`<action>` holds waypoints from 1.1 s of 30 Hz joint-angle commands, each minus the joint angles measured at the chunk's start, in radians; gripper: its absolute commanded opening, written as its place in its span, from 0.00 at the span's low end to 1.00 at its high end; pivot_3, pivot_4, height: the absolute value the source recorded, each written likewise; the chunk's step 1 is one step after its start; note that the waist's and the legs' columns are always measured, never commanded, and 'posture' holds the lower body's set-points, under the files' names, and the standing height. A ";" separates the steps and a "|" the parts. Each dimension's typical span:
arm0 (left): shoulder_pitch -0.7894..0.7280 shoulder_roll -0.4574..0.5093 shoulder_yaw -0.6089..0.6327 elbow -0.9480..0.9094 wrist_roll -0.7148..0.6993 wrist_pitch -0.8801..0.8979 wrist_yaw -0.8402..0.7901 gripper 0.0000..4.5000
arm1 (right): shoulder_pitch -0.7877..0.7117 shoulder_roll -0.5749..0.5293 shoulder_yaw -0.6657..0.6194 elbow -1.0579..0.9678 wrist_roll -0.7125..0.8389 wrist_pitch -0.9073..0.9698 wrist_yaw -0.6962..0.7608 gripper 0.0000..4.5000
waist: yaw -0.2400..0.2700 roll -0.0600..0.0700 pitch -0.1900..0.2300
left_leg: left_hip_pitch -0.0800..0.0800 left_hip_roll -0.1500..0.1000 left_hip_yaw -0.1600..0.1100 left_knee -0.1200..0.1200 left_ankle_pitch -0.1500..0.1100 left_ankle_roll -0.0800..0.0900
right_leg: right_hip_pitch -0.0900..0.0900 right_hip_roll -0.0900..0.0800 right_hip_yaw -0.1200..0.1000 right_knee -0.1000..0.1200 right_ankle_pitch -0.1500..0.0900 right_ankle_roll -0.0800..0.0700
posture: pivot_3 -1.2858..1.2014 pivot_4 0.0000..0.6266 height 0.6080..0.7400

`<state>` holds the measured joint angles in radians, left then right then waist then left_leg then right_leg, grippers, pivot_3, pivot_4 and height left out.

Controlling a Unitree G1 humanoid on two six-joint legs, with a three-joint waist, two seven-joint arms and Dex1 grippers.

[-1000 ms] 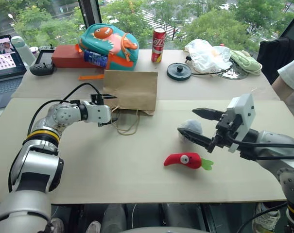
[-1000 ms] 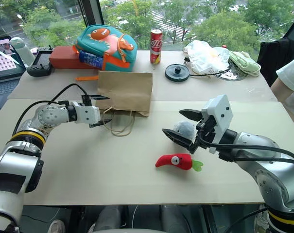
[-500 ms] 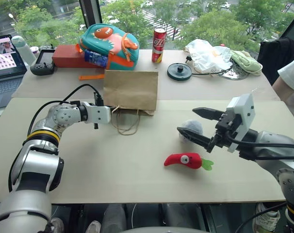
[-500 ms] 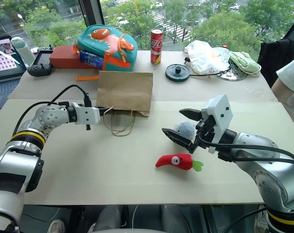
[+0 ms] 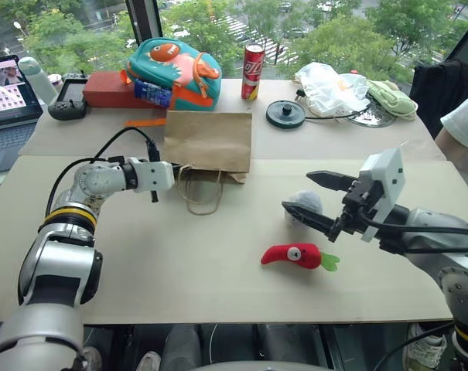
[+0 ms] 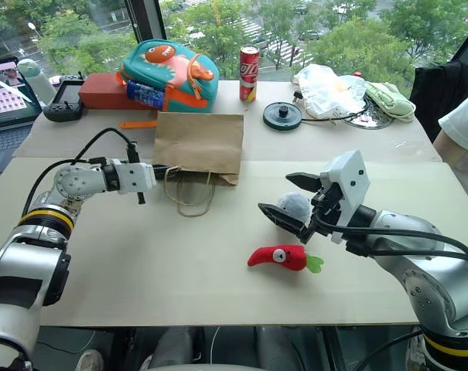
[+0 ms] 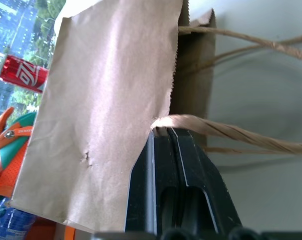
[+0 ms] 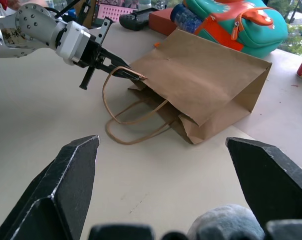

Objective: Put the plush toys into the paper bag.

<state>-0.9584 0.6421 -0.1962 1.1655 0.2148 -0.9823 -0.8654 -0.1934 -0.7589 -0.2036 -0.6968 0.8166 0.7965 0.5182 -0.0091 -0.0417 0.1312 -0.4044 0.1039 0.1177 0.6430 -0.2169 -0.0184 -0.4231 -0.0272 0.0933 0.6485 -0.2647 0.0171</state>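
Observation:
My left gripper is touching the upper handle at the bag's rim (image 7: pixel 163 121) with just the ends of its fingers. Next, I open the gripper, take the handle deeper (image 7: pixel 183 121) and then lift the bag's opening.
The brown paper bag (image 5: pixel 208 143) lies flat on the table with its mouth and twisted handles toward me. My left gripper (image 5: pixel 174 166) is shut on the bag's upper handle where it meets the rim (image 7: pixel 163 131), also seen from the right wrist (image 8: pixel 134 76). The red chili plush (image 5: pixel 295 255) lies on the table in front of my right arm. The grey fluffy plush (image 5: pixel 307 201) sits just behind it. My right gripper (image 5: pixel 298 192) hovers open above the grey plush, one finger on each side and not touching it.
Along the table's back are a teal dinosaur backpack (image 5: pixel 172 68), a red box (image 5: pixel 110 89), a red can (image 5: pixel 252 71), a black disc (image 5: pixel 285 113) and a white plastic bag (image 5: pixel 330 85). A laptop (image 5: pixel 5 100) is far left. A person's sleeve (image 5: pixel 464 116) shows far right.
My left gripper was open beside the bag's mouth, then shut on the upper handle at the rim and raised it slightly. The right arm and both toys have not moved.

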 commanded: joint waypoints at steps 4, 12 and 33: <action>0.079 0.018 0.091 -0.276 -0.233 0.155 -0.152 0.01 | -0.024 0.030 0.011 -0.005 -0.024 -0.035 -0.004 1.00 | -0.002 0.001 0.000 | 0.000 0.000 -0.001 0.000 0.000 0.000 | 0.000 0.000 0.000 0.000 0.000 0.000 | 0.52 0.24 0.87; 0.171 0.040 0.140 -0.525 -0.308 0.357 -0.159 0.01 | -0.053 0.066 0.048 0.021 -0.056 -0.046 0.007 1.00 | -0.003 0.002 -0.001 | 0.000 0.000 -0.002 0.002 0.000 0.000 | 0.001 0.001 0.000 0.001 0.000 0.000 | 0.52 0.24 0.87; 0.100 0.092 0.011 -0.187 -0.022 0.045 -0.075 0.55 | -0.061 0.079 0.060 0.028 -0.074 -0.051 0.014 1.00 | 0.001 0.002 -0.001 | 0.000 0.000 -0.002 0.002 0.000 0.000 | 0.001 0.001 0.000 0.000 0.000 0.000 | 0.52 0.24 0.87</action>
<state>-0.8114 0.7184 -0.1719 0.9411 0.1358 -0.8639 -0.9983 -0.2525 -0.6822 -0.1256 -0.6396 0.7480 0.7698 0.5353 -0.0080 -0.0396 0.1300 -0.4047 0.1038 0.1158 0.6448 -0.2166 -0.0187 -0.4219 -0.0265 0.0931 0.6488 -0.2647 0.0171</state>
